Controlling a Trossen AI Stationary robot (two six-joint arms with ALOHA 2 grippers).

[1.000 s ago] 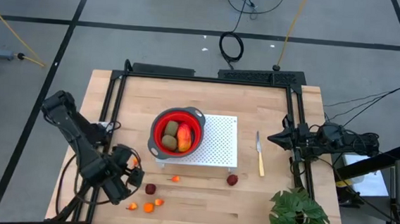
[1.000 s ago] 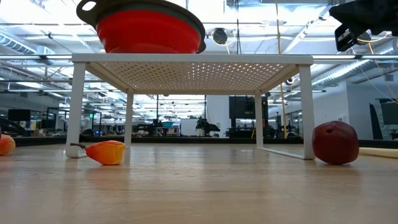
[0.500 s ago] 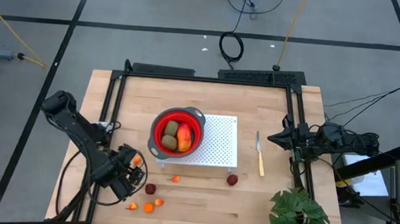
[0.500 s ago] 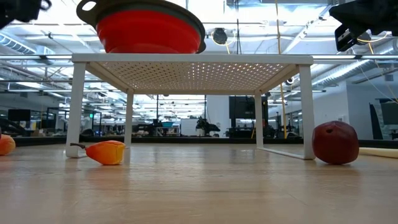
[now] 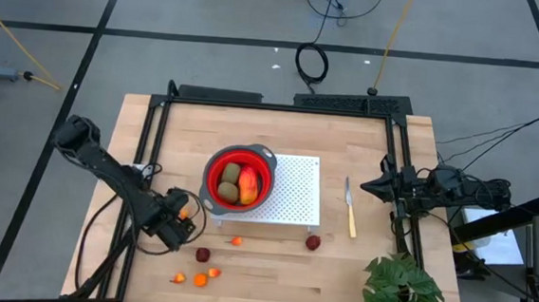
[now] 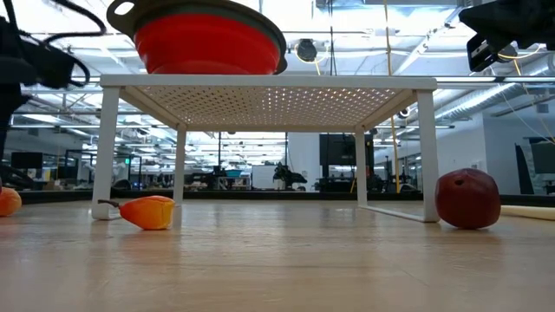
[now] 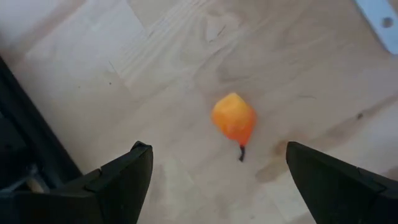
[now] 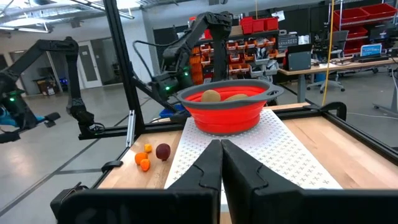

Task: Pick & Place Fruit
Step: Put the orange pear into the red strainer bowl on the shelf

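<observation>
The orange fruit bit point(image 7: 234, 118) lies free in line with the gap between my open fingers, so my left gripper should go down next until the fruit bit has a finger on each side of its round body point(image 7: 232, 114).
My left gripper point(image 5: 180, 220) hangs open, pointing down, over a small orange fruit bit with a dark stem point(image 7: 233, 118). The bit lies on the table between and ahead of the fingers, untouched, just left of the white rack point(image 5: 289, 205). On the rack stands a red bowl point(image 5: 213, 171) holding a red-orange mango point(image 5: 249, 184) and two olive-brown ovals point(image 5: 230, 175). Two dark red balls point(image 5: 202, 255) point(image 5: 313, 242) and more orange bits point(image 5: 200, 280) lie on the table near its front edge. My right gripper point(image 8: 221, 149) waits shut at the table's right edge.
A yellow-handled knife point(image 5: 349, 210) lies right of the rack. A green leafy plant point(image 5: 400, 292) stands at the near right corner. In the low view an orange bit point(image 6: 149, 211) and a red ball point(image 6: 468, 198) lie in front of the rack's legs point(image 6: 106, 152).
My left gripper has come down and gone toward the table's far edge and the rack, rolling about its own line as it went. It stays open. It now shows at the left of the low view. No fruit has moved.
</observation>
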